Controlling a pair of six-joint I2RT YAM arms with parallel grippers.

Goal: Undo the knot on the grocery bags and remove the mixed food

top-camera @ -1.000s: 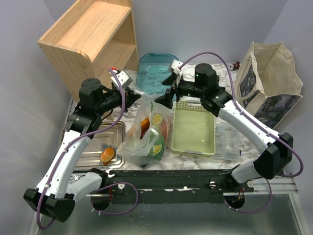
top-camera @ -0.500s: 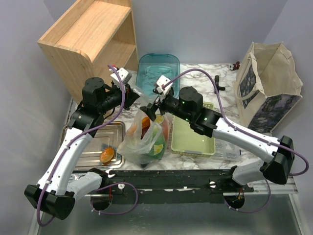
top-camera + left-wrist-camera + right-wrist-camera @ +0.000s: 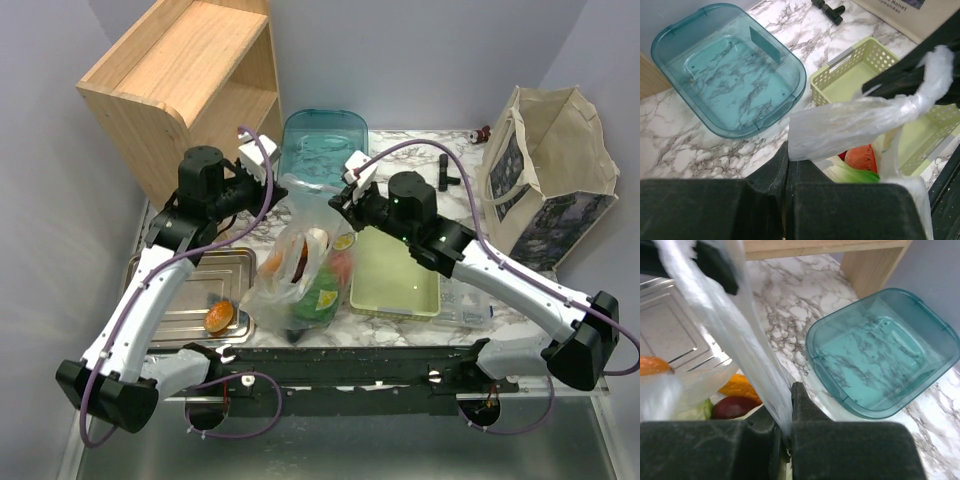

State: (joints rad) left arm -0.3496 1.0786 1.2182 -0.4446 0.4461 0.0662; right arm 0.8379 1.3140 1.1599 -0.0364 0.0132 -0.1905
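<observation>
Next, I pull the bag's near handle with my left gripper to open the bag, because both my grippers hold the bag's far side while its near side droops over the food.
One grocery bag, thin whitish plastic, stands between the metal tray and the green basket. Through it show an orange piece, a green leafy vegetable and something red. My left gripper is shut on the bag's far handle, pinched at its jaws. My right gripper is shut on the same handle strip, which runs into its jaws. The handle is twisted into a tight bunch by the right gripper's fingers. Something red lies inside the bag.
A teal plastic tub sits behind the bag, and a pale green basket to its right. A metal tray on the left holds an orange item. A wooden shelf stands at the back left, a canvas tote at the right.
My right gripper came in from the basket side to the bag's top and went from open to shut on a handle. The left gripper kept its hold and shifted slightly right.
</observation>
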